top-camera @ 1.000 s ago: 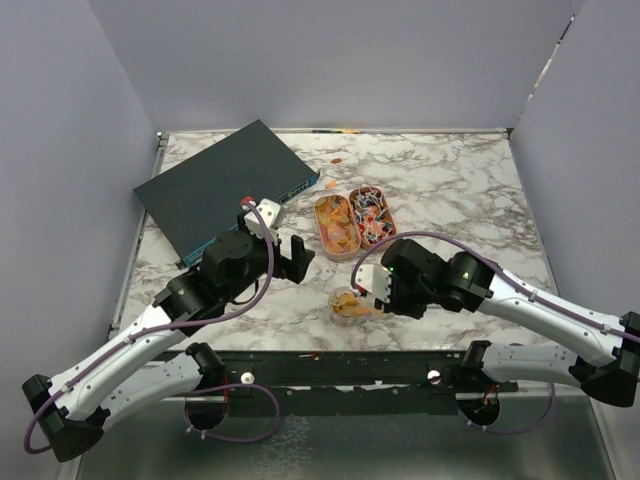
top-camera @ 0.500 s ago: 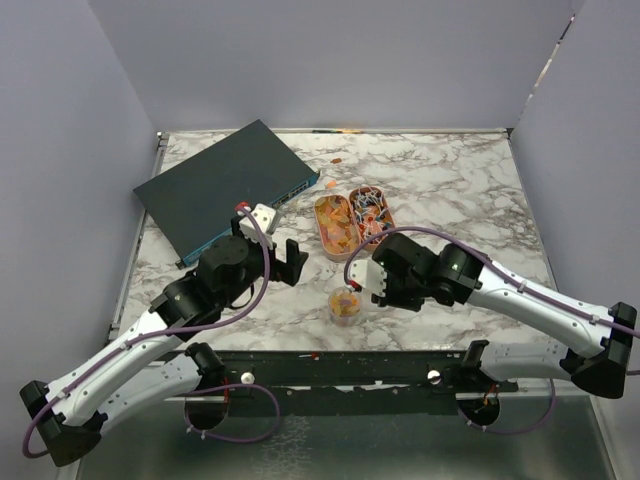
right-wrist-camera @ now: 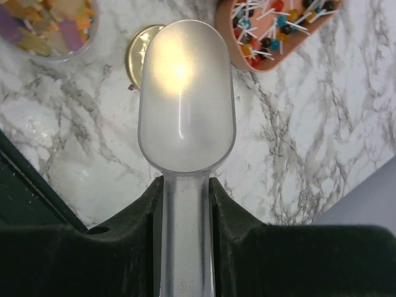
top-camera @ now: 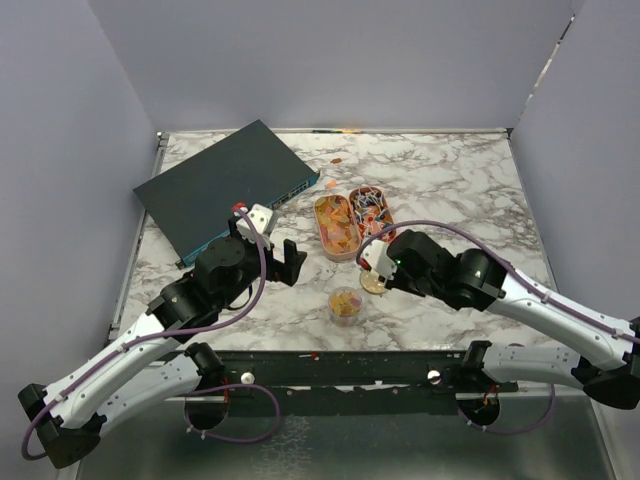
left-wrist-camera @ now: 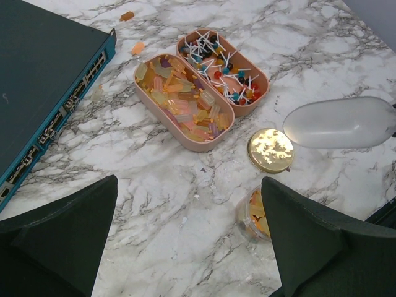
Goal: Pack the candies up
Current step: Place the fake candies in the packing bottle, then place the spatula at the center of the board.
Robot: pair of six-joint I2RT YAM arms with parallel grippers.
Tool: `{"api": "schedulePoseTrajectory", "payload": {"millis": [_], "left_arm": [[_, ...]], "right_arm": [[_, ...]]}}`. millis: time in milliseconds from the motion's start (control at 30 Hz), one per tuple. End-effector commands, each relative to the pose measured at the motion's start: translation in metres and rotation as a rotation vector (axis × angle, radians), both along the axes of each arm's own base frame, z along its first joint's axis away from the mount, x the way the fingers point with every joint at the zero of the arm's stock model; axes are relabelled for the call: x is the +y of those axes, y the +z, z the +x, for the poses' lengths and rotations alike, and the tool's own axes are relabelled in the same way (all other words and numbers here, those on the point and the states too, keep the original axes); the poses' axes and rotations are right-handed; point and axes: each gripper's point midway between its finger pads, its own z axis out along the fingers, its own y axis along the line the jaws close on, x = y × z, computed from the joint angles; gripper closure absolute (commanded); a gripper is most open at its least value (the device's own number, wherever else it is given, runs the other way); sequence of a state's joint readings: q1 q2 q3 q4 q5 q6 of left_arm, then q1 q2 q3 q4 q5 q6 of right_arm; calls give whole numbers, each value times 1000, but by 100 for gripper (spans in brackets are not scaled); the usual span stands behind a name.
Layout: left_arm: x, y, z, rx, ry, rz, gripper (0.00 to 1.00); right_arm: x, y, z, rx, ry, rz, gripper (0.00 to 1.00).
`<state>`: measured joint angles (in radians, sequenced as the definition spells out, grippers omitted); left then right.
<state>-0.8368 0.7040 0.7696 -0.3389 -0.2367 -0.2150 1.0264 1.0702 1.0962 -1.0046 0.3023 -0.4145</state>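
Observation:
The scoop is empty with the jar holding candies [top-camera: 345, 303], so my right gripper should keep moving toward the open marble [top-camera: 432, 207] next to the mixed candies and let go of the scoop there.
Orange-yellow candies [top-camera: 337, 225] fill the left peach tray [left-wrist-camera: 182, 102]. Mixed red, white and blue candies [top-camera: 370, 208] fill the right tray [left-wrist-camera: 226, 71], also partly seen in the right wrist view [right-wrist-camera: 278, 25]. A small clear jar [top-camera: 346, 305] near the front holds orange candies [left-wrist-camera: 255, 213] [right-wrist-camera: 46, 25]. My right gripper [top-camera: 385, 268] [right-wrist-camera: 185, 185] is shut on a translucent scoop [right-wrist-camera: 185, 99] [left-wrist-camera: 340, 122]. The scoop looks empty and hovers over the round gold lid [top-camera: 374, 284] [left-wrist-camera: 270, 150]. My left gripper [top-camera: 290, 258] [left-wrist-camera: 189, 210] is open and empty, left of the jar.
A dark teal network switch [top-camera: 225, 190] [left-wrist-camera: 43, 80] lies at the back left. A few stray candies [left-wrist-camera: 137, 47] lie beside it and further back [top-camera: 336, 160]. Grey walls close in the table on three sides.
My right gripper has carried the scoop from over the jar back and to the right, over the gold lid. My left arm has drawn back slightly.

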Motion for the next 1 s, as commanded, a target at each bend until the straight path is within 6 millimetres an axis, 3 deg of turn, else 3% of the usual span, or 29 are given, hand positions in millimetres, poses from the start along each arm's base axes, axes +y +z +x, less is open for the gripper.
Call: {"api": "schedulePoseTrajectory", "payload": {"millis": [0,267,433,633,767,967], "left_arm": [[6,-4,2,-6,19,23,1],[6,-4,1,-6,19,17,1],[6,-4,1,-5,20,10,1],[9,-2,0,-12,28,5,1],[11,-2,0,-13,33,3,1],[11,-3,0,-12,34,9,1]], "right_arm": [[-13,15,33,-156,-235,59,99],[-25,22,70,-235,-591,210,99],[-44,13,99,-199,-848,350,99],[-54,-10,128,-136,-953,496,100],[-71,-38,144,-112,-1045,518,99],[-80,-70,159,-72,-1127,587,100]]}}
